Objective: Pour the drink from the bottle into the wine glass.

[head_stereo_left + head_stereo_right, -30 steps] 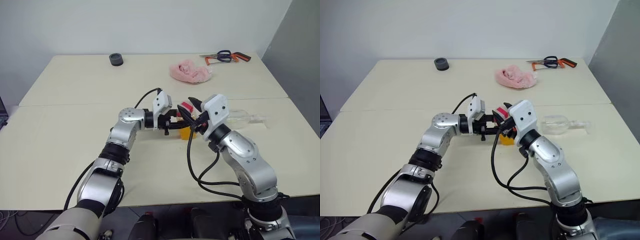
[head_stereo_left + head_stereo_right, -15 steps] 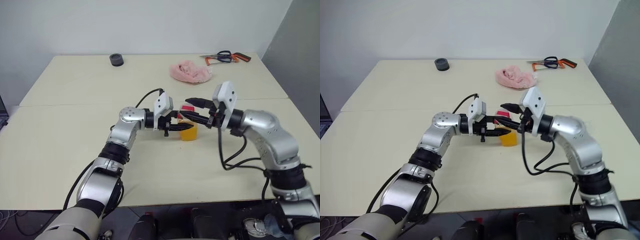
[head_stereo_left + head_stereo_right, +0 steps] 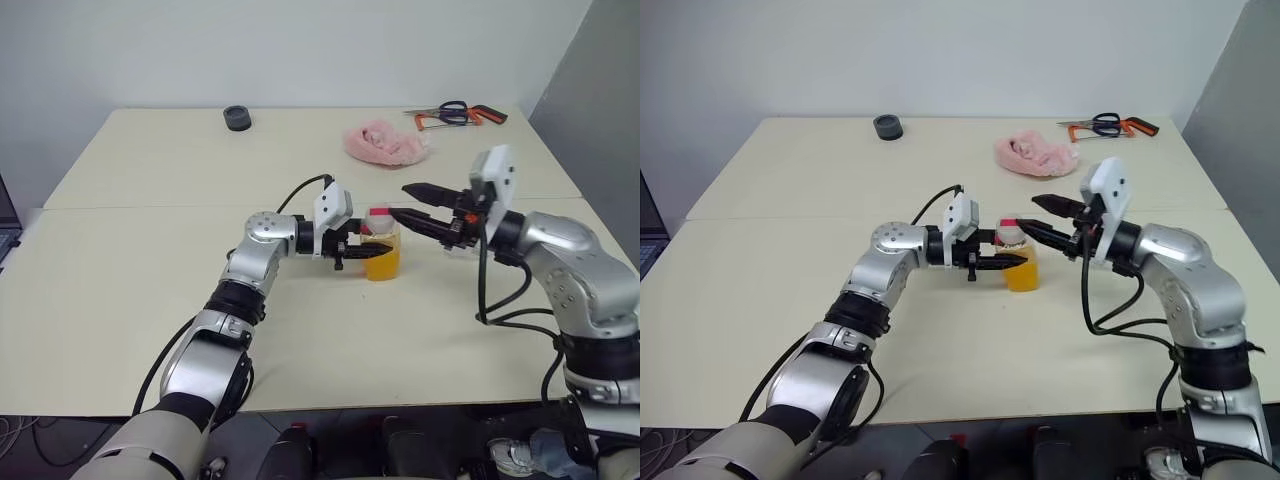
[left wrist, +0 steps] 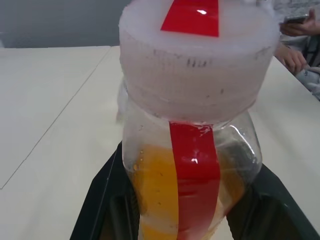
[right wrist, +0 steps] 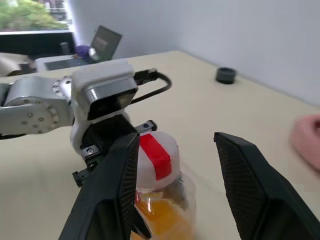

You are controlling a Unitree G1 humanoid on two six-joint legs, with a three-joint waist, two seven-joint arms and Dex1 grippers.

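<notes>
My right gripper should swing toward the bottle's front [image 3: 383, 266] and centre its fingers before it twists, because the bottle's cap [image 5: 159, 161] is close to one of its fingers.
The bottle [image 3: 381, 250] stands upright on the table, its pale cap [image 4: 200, 60] on and a red strip running over the cap and down the side. The orange drink [image 4: 155, 190] fills its lower part. My left gripper [image 3: 365, 252] is shut on the bottle's body from the left. My right gripper [image 3: 400, 200] is open and points at the cap from the right, its fingers [image 5: 115, 190] apart on either side of the cap without touching it. The wine glass is mostly hidden behind my right gripper; a clear bit shows on the table below it [image 3: 452, 248].
A pink cloth [image 3: 385, 142], scissors and a small saw [image 3: 455, 113] lie at the back right. A black roll [image 3: 236, 118] sits at the back left. A person's hand [image 4: 292, 50] rests at the table's edge. A laptop [image 5: 107, 42] stands on another table.
My right gripper has drawn away from the bottle's cap to the right and its fingers have spread. The left gripper and the bottle have stayed in place.
</notes>
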